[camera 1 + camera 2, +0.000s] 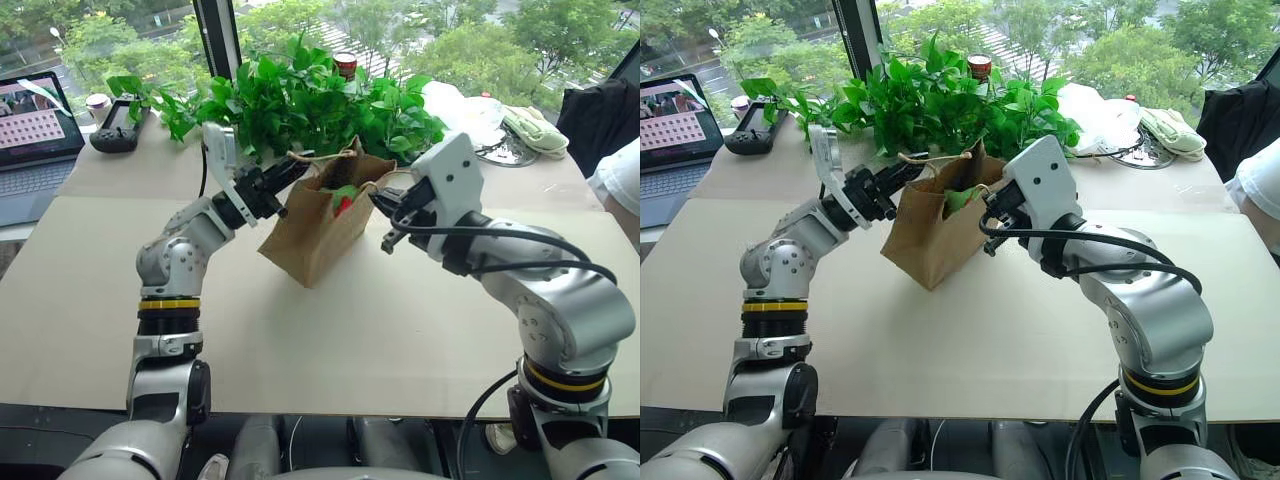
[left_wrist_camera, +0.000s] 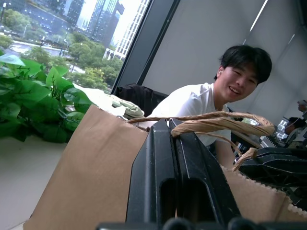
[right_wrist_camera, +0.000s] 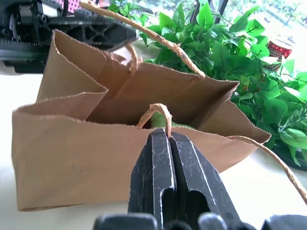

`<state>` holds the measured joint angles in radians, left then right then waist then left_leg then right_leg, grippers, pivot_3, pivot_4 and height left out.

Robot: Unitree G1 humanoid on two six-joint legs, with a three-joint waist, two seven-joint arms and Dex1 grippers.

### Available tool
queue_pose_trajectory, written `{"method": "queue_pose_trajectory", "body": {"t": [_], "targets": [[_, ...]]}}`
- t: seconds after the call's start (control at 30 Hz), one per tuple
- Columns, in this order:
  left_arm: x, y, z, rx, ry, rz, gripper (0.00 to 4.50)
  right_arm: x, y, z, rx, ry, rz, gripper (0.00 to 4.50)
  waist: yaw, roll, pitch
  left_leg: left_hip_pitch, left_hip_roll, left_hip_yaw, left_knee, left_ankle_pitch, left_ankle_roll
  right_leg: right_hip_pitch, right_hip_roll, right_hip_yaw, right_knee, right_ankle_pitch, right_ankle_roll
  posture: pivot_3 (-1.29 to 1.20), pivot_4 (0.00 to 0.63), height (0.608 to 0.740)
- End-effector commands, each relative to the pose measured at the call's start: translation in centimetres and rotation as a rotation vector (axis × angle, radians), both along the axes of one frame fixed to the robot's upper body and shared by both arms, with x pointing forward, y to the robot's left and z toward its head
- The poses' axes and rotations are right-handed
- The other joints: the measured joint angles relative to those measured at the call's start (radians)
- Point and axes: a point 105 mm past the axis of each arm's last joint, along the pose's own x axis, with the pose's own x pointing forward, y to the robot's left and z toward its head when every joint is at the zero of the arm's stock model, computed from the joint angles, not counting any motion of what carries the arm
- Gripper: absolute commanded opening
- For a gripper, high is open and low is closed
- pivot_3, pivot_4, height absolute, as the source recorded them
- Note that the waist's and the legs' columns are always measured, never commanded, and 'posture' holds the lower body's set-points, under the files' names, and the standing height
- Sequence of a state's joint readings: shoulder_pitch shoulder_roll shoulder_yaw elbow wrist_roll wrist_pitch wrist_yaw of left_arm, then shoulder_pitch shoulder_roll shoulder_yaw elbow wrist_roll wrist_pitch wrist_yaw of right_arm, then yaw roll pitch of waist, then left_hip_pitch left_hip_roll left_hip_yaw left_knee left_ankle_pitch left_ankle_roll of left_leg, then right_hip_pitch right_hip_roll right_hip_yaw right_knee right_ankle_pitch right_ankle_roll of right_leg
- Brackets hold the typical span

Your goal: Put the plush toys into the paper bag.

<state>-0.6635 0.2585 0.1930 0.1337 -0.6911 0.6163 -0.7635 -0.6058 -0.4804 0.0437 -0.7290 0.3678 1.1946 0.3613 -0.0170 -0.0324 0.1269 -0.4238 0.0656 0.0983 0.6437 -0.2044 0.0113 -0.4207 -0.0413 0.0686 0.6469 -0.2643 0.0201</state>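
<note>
I can see the paper bag standing crooked, its narrow end (image 1: 294, 238) toward me, so I should let go of the cord handles and turn the bag with my left gripper on that narrow end.
The brown paper bag (image 1: 315, 235) stands tilted on the middle of the table with its mouth open. My left gripper (image 1: 298, 166) is shut on one twisted cord handle (image 2: 216, 119) at the bag's far rim. The right gripper (image 1: 379, 199) is shut on the other handle (image 3: 160, 112) at the near rim. Inside the mouth I see the red chili plush toy (image 1: 343, 208) with its green end up. A patch of green (image 3: 156, 120) shows deep inside the bag; I cannot tell which toy it is.
Leafy green plants (image 1: 300, 95) stand right behind the bag. A laptop (image 1: 35, 140) and a black handheld device (image 1: 118, 125) lie at the far left. A white plastic bag (image 1: 465, 110) and a pale green cloth (image 1: 535, 130) lie far right. A person (image 2: 211, 100) sits at the right edge.
</note>
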Motion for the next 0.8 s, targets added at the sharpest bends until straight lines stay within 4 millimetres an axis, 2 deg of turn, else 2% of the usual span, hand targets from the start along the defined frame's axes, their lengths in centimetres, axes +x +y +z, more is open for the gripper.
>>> {"method": "queue_pose_trajectory", "body": {"t": [0.03, 0.23, 0.43, 0.47, 0.5, 0.53, 0.8], "targets": [[-0.8, -0.6, 0.3, 0.022, -0.038, -0.011, 0.0, -0.3, 0.5, -0.4, -0.021, -0.004, 0.014, 0.02, 0.001, 0.0, 0.0, 0.0, 0.0, 0.0, 0.0, 0.0, 0.0, 0.0, 0.0, 0.0, 0.0, 0.0, 0.0, 0.0, 0.15, 0.74], [-0.2, -0.1, -0.3, 0.04, -0.03, 0.014, 0.0, 0.0, 1.2, -1.6, -0.045, 0.036, 0.021, 0.02, 0.002, 0.0, 0.0, 0.0, 0.0, 0.0, 0.0, 0.0, 0.0, 0.0, 0.0, 0.0, 0.0, 0.0, 0.0, 0.0, 0.15, 0.74], [-0.1, -0.2, 0.6, 0.032, -0.038, -0.008, 0.0, 0.7, 0.9, -1.1, -0.022, 0.022, -0.016, 0.02, 0.003, 0.0, 0.0, 0.0, -0.001, -0.001, 0.0, 0.0, 0.0, 0.0, 0.0, 0.0, 0.0, 0.0, 0.0, 0.0, 0.15, 0.74], [-0.2, -0.2, 0.8, 0.03, -0.039, -0.015, 0.0, 0.7, 0.9, -0.9, -0.016, 0.017, -0.015, 0.62, 0.003, 0.0, 0.0, 0.0, -0.001, -0.001, 0.0, 0.0, 0.0, 0.0, 0.0, 0.0, 0.0, 0.0, 0.0, 0.0, 0.15, 0.74], [-0.3, -0.1, 0.9, 0.027, -0.038, -0.026, 0.58, 0.6, 0.9, -0.7, -0.011, 0.012, -0.011, 0.7, 0.002, 0.0, 0.0, 0.0, -0.001, -0.001, 0.0, 0.0, 0.0, 0.0, 0.0, 0.0, 0.0, 0.0, 0.0, 0.0, 0.15, 0.74], [-0.5, -0.1, 1.1, 0.016, -0.034, -0.043, 0.78, 0.6, 0.8, -0.4, -0.001, 0.004, -0.01, 1.12, 0.002, 0.0, 0.0, 0.0, -0.001, -0.001, 0.0, 0.0, 0.0, 0.0, 0.0, 0.0, 0.0, 0.0, 0.0, 0.0, 0.15, 0.74], [-1.4, 0.5, 2.4, 0.003, -0.006, -0.102, 3.77, 0.2, 0.1, 2.8, 0.133, -0.063, 0.018, 3.96, 0.001, 0.0, 0.0, 0.0, 0.0, -0.002, 0.0, 0.0, 0.0, 0.0, 0.0, 0.0, 0.0, 0.0, 0.0, 0.0, 0.15, 0.74]]}}
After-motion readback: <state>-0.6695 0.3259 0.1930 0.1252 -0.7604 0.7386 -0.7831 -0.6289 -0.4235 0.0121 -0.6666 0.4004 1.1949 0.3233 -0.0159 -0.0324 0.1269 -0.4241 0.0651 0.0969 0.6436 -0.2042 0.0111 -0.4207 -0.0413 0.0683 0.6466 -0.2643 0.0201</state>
